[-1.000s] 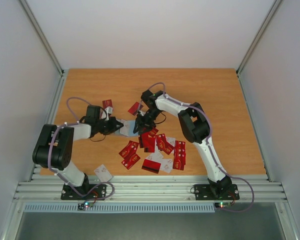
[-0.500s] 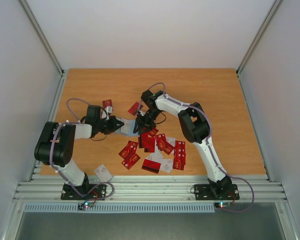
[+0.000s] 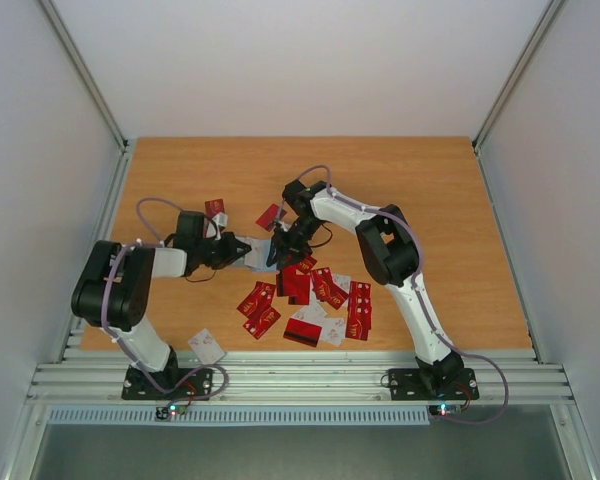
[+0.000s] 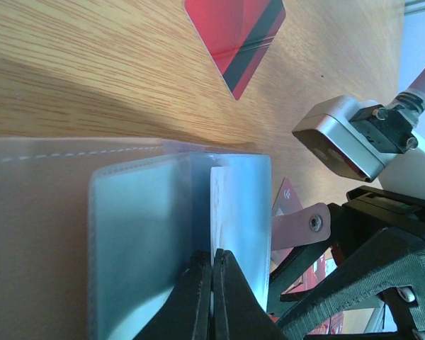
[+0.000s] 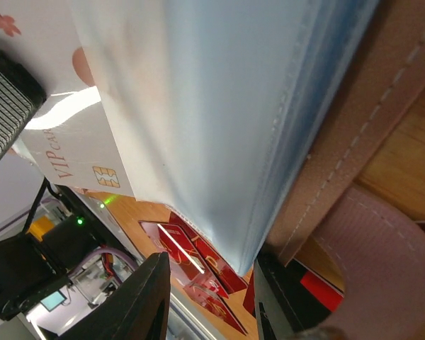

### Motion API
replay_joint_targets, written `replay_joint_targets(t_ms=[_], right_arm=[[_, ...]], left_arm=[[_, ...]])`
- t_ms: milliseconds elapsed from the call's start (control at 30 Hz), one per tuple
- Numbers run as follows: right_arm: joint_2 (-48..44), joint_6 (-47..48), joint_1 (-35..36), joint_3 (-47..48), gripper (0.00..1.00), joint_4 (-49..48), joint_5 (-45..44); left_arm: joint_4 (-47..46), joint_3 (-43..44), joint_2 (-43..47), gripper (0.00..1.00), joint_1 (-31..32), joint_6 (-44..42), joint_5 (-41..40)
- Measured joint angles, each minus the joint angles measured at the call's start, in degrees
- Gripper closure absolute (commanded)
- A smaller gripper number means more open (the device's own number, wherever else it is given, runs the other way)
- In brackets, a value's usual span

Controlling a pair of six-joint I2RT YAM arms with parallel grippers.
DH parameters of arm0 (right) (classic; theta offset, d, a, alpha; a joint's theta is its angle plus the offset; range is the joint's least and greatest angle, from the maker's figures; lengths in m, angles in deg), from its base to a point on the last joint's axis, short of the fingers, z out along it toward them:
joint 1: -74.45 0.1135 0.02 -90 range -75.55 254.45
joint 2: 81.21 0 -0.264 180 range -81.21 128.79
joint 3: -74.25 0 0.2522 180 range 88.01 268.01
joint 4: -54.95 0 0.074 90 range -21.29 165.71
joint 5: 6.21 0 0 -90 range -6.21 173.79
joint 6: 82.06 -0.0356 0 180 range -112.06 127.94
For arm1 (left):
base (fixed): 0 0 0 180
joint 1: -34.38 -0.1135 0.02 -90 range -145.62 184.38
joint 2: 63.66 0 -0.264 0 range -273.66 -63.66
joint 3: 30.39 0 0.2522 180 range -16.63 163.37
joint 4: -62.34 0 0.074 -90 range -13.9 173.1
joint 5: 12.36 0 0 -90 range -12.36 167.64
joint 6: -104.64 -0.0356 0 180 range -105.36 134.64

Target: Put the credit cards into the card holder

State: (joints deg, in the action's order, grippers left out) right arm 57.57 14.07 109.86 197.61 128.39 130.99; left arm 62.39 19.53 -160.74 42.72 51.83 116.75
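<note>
The white card's edge is sticking out of the clear sleeve [image 5: 74, 138], so next my left gripper lets go of that edge, shuts its fingers and pushes the edge deeper [image 4: 217, 202].
The card holder [image 3: 258, 250] lies between my two grippers at mid-table, tan cover with pale clear sleeves [image 4: 142, 234]. My left gripper [image 3: 234, 249] is shut [image 4: 213, 263] on the edge of a white credit card [image 4: 216, 205] that stands among the sleeves. The same white card, marked VIP, shows in the right wrist view [image 5: 71, 134] beside the sleeves [image 5: 219, 106]. My right gripper [image 3: 283, 247] is open [image 5: 212, 283], jaws apart around the holder's lower corner, one finger [image 5: 287, 297] against the tan cover [image 5: 354, 120]. Red credit cards [image 3: 310, 295] lie scattered below.
Two more red cards [image 3: 215, 208] [image 3: 270, 215] lie behind the grippers; one with a black stripe shows in the left wrist view [image 4: 235, 35]. A pale card [image 3: 207, 345] lies near the left arm's base. The right arm's wrist [image 4: 382, 262] is close by.
My left arm has shifted slightly to the right, bringing its gripper closer to the holder. The right arm and the loose cards have not moved.
</note>
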Motion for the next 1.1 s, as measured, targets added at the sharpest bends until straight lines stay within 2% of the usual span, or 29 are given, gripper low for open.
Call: replay_joint_targets(t_ms=[567,733,1100], right_arm=[[0.02,-0.72,0.00,0.04,0.66,0.09,-0.04],[0.02,-0.72,0.00,0.04,0.66,0.11,-0.09],[0.00,-0.79,0.00,0.04,0.66,0.11,-0.20]], left_arm=[[-4.02,1.60,-3.87,0.98,3.19,3.21,0.94],[-0.70,2.82,-3.26,0.89,3.50,1.62,0.17],[13.03,7.61,-2.56,0.70,5.68,-5.16,-4.07]])
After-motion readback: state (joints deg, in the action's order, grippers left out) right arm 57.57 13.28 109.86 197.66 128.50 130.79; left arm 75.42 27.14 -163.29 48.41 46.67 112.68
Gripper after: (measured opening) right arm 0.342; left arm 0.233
